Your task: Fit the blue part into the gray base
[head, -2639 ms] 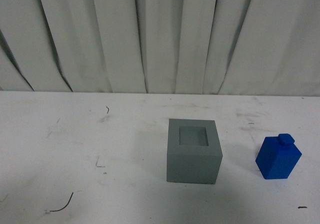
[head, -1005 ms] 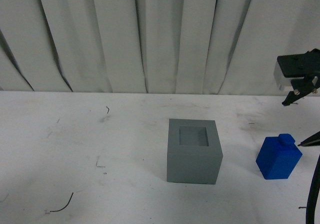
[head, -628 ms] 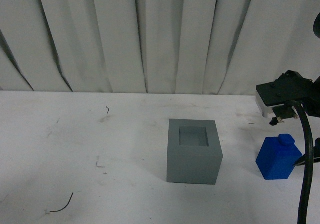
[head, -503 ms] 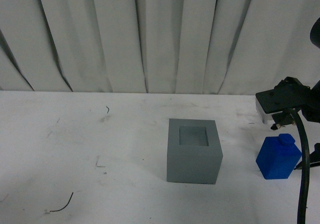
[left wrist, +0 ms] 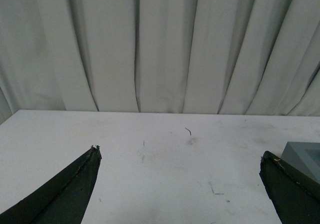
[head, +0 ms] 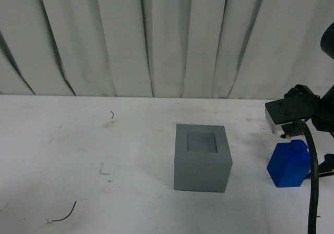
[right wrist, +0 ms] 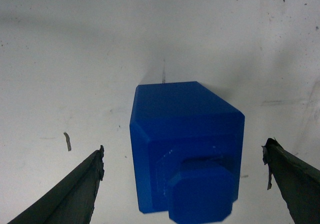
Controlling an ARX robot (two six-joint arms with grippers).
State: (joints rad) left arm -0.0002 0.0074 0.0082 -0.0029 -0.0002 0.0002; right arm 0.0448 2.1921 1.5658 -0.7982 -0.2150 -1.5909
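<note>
The tall blue part [head: 288, 164] will stand well above the gray base's rim when I put the blue part in, because the gray base's hollow [head: 202, 142] looks shallow beside it.
The gray base [head: 202, 161] stands mid-table, its square recess facing up and empty. To its right the blue part [head: 288, 166] sits upright on the white table, apart from the base. My right arm's wrist [head: 290, 111] hangs just above and behind the blue part. In the right wrist view my right gripper [right wrist: 183, 149] is open, its fingers straddling the blue part [right wrist: 185, 129] with white table showing on both sides. My left gripper [left wrist: 180, 153] is open over bare table, with a corner of the gray base [left wrist: 306, 155] beside one finger. The left arm is out of the front view.
A pleated white curtain [head: 156, 36] closes off the table's far edge. A thin dark curl of wire [head: 65, 214] lies near the front left, and small scuff marks [head: 110, 115] dot the tabletop [head: 104, 150].
My right arm has come in from the right and lowered until its open gripper straddles the blue part. Neither block has moved.
</note>
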